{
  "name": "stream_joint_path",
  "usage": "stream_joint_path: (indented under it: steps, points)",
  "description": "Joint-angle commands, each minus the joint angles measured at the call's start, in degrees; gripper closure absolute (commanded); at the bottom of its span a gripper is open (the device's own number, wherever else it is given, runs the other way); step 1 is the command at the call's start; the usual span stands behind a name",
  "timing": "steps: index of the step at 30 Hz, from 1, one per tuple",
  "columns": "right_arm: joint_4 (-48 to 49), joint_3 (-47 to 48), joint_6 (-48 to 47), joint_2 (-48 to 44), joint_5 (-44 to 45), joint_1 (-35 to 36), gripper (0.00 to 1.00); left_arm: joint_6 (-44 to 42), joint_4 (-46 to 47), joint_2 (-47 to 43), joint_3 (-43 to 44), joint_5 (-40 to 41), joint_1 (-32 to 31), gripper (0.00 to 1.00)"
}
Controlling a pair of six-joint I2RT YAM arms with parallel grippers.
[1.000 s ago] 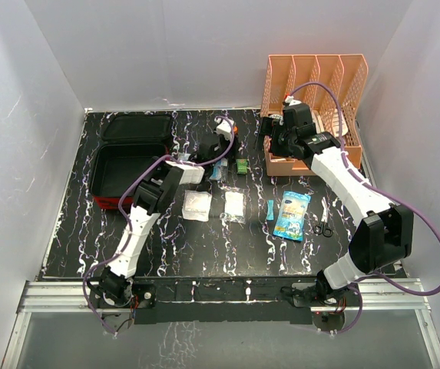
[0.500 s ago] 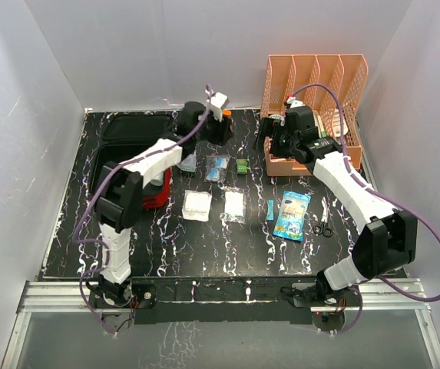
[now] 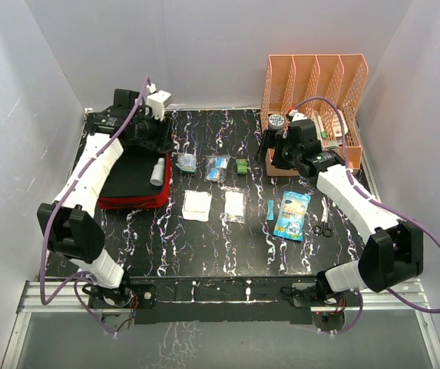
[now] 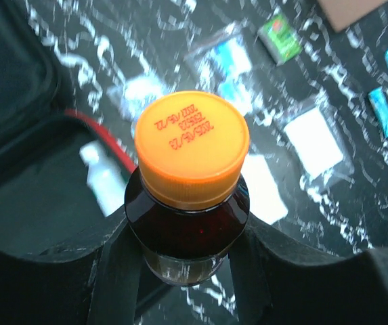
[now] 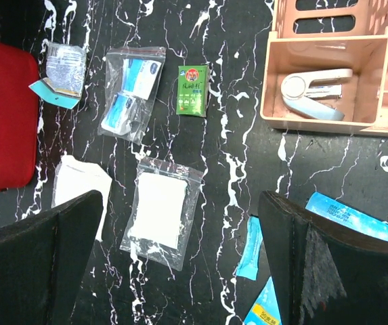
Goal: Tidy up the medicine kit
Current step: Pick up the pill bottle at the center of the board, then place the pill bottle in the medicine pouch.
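The kit's black lining (image 3: 127,177) is free next to the white bottle, so my left gripper should keep carrying the brown bottle there until the brown bottle touches the lining.
The medicine kit (image 3: 127,201), a red soft case, lies open at the left with its black lining up. A white bottle (image 3: 157,171) lies in it. My left gripper (image 3: 150,138) hovers over the kit's back right part. In the left wrist view this gripper (image 4: 187,261) is shut on a dark brown bottle with an orange cap (image 4: 192,145), above the kit's red rim (image 4: 109,142) and the white bottle (image 4: 105,183). My right gripper (image 3: 281,151) is open and empty. In the right wrist view it (image 5: 180,261) hangs over a bagged white pad (image 5: 158,210).
On the table lie a small packet (image 3: 186,161), a blue-white bag (image 3: 218,167), a green box (image 3: 242,166), two white pads (image 3: 197,205), a blue strip (image 3: 269,209), a blue pack (image 3: 292,215) and scissors (image 3: 323,227). An orange-pink file rack (image 3: 315,84) stands back right.
My left arm has swung from the table's back middle to the left, carrying the brown bottle over the kit. My right gripper has drawn a little away from the rack.
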State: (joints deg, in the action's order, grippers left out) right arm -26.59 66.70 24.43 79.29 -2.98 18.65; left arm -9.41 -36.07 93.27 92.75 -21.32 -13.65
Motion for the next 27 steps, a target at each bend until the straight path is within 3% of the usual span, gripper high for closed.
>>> stream_joint_path:
  steps: [1,7,13,27]
  points:
    - [5.3,0.1,0.9,-2.8,-0.7,0.4,0.02,-5.0,-16.7,-1.6,1.5,-2.0,4.3,1.0]
    - [4.5,1.8,0.1,-3.2,-0.5,0.6,0.02,-9.0,-16.5,-1.5,-2.5,-2.0,10.0,1.0]
    - [4.0,2.2,-0.3,-4.2,0.0,0.6,0.02,-13.5,-14.7,4.9,-3.7,-1.7,14.8,1.0]
    - [2.9,1.3,0.3,-7.0,2.5,0.6,0.02,-18.6,-12.4,21.2,2.2,0.2,15.5,1.0]
